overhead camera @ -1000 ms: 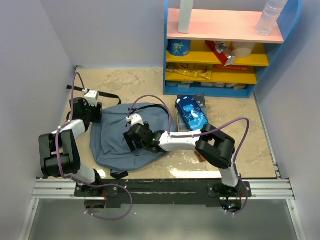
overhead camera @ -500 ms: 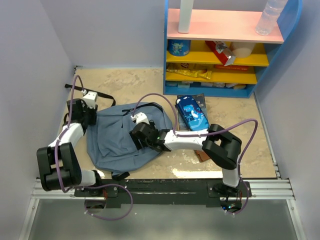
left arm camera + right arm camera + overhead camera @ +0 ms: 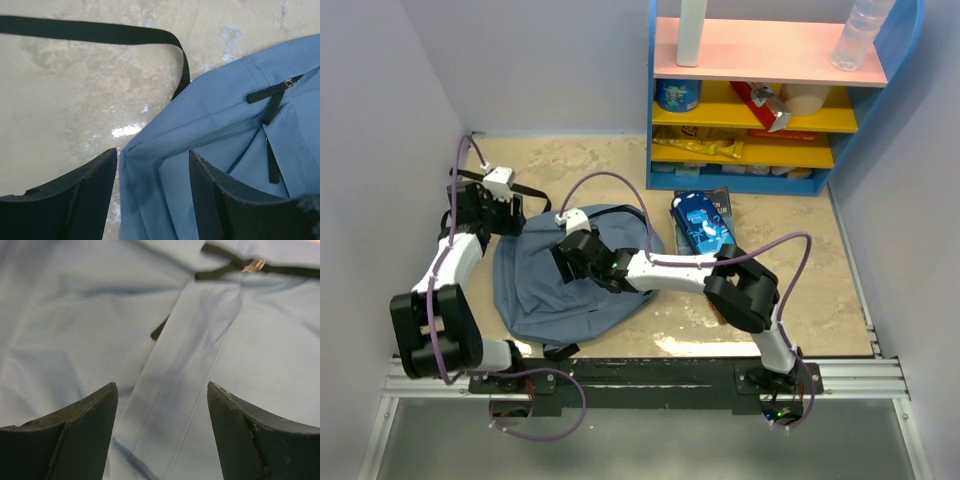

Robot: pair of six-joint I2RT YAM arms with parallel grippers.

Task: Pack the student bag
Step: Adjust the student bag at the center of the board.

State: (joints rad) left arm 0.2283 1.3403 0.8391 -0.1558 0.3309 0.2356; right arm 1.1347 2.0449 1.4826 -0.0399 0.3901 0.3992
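Observation:
My left gripper should pinch the bag's corner (image 3: 132,152), which lies loose between its fingers, and keep the bag still while my right gripper reaches the zipper pull (image 3: 272,162).
The student bag (image 3: 555,300) lies flat on the table's left half, slate-blue, with a black strap (image 3: 532,189) trailing behind it. My left gripper (image 3: 500,222) stands at the bag's far-left corner. In the left wrist view it (image 3: 153,152) is open, and a loose fold of the bag (image 3: 225,120) lies between its fingers without being pinched. My right gripper (image 3: 565,258) hovers over the bag's upper middle. It (image 3: 162,385) is open just above a stitched band of the bag (image 3: 75,315), below a zipper pull (image 3: 252,264).
A blue shelf unit (image 3: 665,175) with yellow and pink boards stands at the back right, filled with packets and a bottle (image 3: 860,35). A blue patterned pencil case (image 3: 705,225) lies on a dark book just right of the bag. A wall runs close along the left.
The left gripper rose at the bag's corner, opening and letting go of it; the bag lies much as before. The right gripper slid left and farther across the bag.

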